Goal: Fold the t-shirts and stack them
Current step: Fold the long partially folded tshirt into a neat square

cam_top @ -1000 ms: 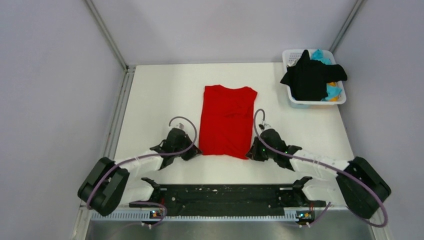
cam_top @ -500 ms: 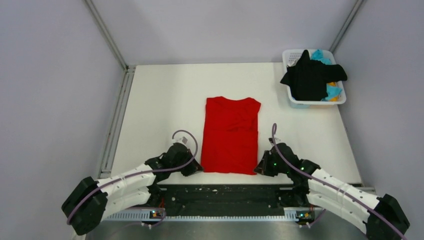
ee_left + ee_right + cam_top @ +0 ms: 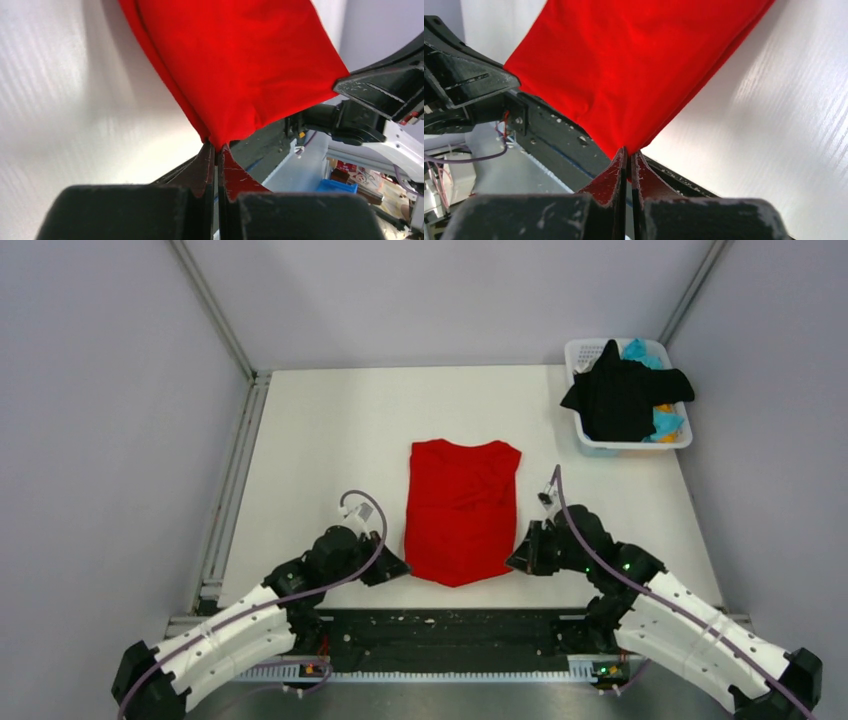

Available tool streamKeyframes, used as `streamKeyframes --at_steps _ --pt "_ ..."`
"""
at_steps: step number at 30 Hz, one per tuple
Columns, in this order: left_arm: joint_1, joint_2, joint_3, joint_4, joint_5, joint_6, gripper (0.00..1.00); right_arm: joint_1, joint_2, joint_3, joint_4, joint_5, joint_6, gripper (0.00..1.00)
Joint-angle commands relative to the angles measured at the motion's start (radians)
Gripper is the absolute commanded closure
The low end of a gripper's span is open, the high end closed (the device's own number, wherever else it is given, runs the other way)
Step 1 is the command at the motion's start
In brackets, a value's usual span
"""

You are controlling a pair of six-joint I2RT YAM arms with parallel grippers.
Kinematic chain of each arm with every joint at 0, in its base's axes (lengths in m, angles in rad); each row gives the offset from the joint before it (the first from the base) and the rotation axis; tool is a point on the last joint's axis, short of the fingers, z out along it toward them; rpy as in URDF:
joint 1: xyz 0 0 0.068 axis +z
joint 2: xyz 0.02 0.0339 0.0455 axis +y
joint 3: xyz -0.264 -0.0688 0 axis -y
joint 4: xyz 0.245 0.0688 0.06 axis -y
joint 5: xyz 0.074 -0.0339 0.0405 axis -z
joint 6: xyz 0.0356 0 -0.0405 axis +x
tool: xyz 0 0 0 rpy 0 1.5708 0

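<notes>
My left gripper should now bring the hem over until it reaches the collar, since my grippers hold both near hem corners (image 3: 414,567) in line with the far collar (image 3: 467,446).
The red t-shirt (image 3: 461,505) lies lengthwise in the middle of the table, its sides folded in and its collar at the far end. Its near hem is lifted off the table and sags between the two grippers. My left gripper (image 3: 398,566) is shut on the near left corner of the red t-shirt (image 3: 235,65). My right gripper (image 3: 516,560) is shut on the near right corner of the same red t-shirt (image 3: 634,65). A black t-shirt (image 3: 622,395) drapes over the basket at the back right, with bits of cyan cloth (image 3: 668,424) and orange cloth beside it.
The white plastic basket (image 3: 588,444) stands at the table's far right corner. A black rail (image 3: 450,630) runs along the near edge between the arm bases. A metal rail (image 3: 232,480) borders the table on the left.
Both grippers first dragged the red t-shirt's near hem toward the near edge, then lifted it. The hem now hangs curved between them, and both arms have drawn back.
</notes>
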Motion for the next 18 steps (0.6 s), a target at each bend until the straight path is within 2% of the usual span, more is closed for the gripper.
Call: streamKeyframes --at_steps 1,4,10,16,18 --pt "-0.005 -0.049 0.094 -0.002 -0.001 0.059 1.0 0.008 -0.013 0.111 -0.059 0.011 -0.054 1.0" --pt "-0.004 -0.046 0.152 -0.011 -0.046 0.096 1.0 0.008 -0.006 0.162 -0.08 0.093 -0.051 1.0" --pt "-0.002 0.011 0.273 -0.022 -0.27 0.148 1.0 0.008 0.032 0.259 -0.087 0.36 -0.032 1.0" --pt "0.003 0.156 0.434 -0.06 -0.497 0.214 1.0 0.005 0.146 0.361 -0.088 0.573 -0.039 1.0" --pt "0.019 0.219 0.49 -0.06 -0.528 0.241 1.0 -0.001 0.179 0.393 -0.087 0.635 -0.042 1.0"
